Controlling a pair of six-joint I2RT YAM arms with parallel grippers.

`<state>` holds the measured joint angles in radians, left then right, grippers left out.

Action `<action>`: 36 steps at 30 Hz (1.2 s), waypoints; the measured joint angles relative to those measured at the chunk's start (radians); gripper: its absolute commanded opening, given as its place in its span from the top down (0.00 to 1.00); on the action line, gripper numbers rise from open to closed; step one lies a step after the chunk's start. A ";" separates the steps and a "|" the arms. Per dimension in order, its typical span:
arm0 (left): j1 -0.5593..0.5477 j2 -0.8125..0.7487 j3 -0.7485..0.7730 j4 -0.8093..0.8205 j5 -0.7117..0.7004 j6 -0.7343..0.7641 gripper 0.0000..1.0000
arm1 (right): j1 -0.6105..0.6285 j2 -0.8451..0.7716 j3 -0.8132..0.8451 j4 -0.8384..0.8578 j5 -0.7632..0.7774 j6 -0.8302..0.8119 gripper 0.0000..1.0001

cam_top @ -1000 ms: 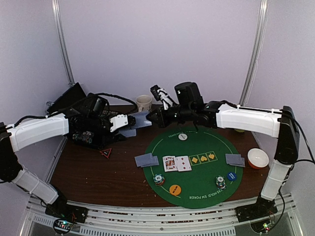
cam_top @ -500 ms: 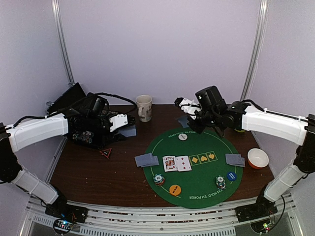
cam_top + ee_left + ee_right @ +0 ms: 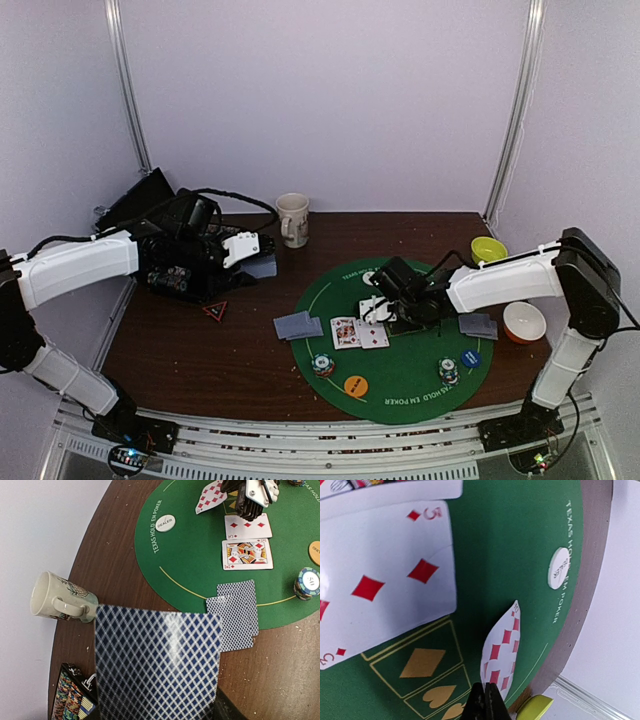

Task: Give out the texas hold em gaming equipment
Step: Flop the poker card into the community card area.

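Note:
The ten of diamonds (image 3: pixel 502 647) is face-up and the slot (image 3: pixel 422 662) beside the three of diamonds is open. My right gripper keeps going toward that slot and lets go there.
My right gripper (image 3: pixel 376 306) hangs low over the green poker mat (image 3: pixel 400 395), shut on a ten of diamonds (image 3: pixel 502 650) that tilts face-up beside the three of diamonds (image 3: pixel 372 333) and the king of diamonds (image 3: pixel 344 333). At the back left, my left gripper (image 3: pixel 262 264) holds blue-backed playing cards (image 3: pixel 157 665) that hide its fingers. Face-down pairs (image 3: pixel 297 325) (image 3: pixel 478 325) lie at the mat's sides. Chip stacks (image 3: pixel 322 365) (image 3: pixel 448 371), an orange disc (image 3: pixel 356 385), a blue disc (image 3: pixel 470 357) and the white dealer disc (image 3: pixel 165 523) rest on the mat.
A beige mug (image 3: pixel 292 217) stands at the table's back, near my left gripper. A black chip case (image 3: pixel 180 270) sits under the left arm. A yellow-green bowl (image 3: pixel 488 249) and an orange-rimmed bowl (image 3: pixel 524 321) stand at the right. A small red triangle (image 3: pixel 215 310) lies left of the mat.
My right gripper left the held cards at the back with one card, swung right, then came down over the mat beside the three of diamonds. The left arm stayed still.

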<state>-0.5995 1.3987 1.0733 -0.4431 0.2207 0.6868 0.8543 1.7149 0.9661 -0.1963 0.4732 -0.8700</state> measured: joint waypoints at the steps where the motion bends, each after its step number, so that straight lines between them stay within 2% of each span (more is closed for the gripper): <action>1: 0.000 0.000 0.000 0.000 0.000 0.000 0.50 | 0.000 0.009 -0.006 -0.008 -0.009 -0.009 1.00; 14: 0.000 0.000 0.000 0.000 0.000 0.000 0.50 | 0.000 0.010 -0.026 -0.128 -0.172 -0.018 1.00; 36: 0.000 0.000 0.000 0.000 0.000 0.000 0.50 | 0.033 -0.029 -0.050 -0.190 -0.242 -0.040 1.00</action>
<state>-0.5995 1.3987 1.0733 -0.4431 0.2203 0.6872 0.8871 1.6863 0.9165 -0.3866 0.2314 -0.9104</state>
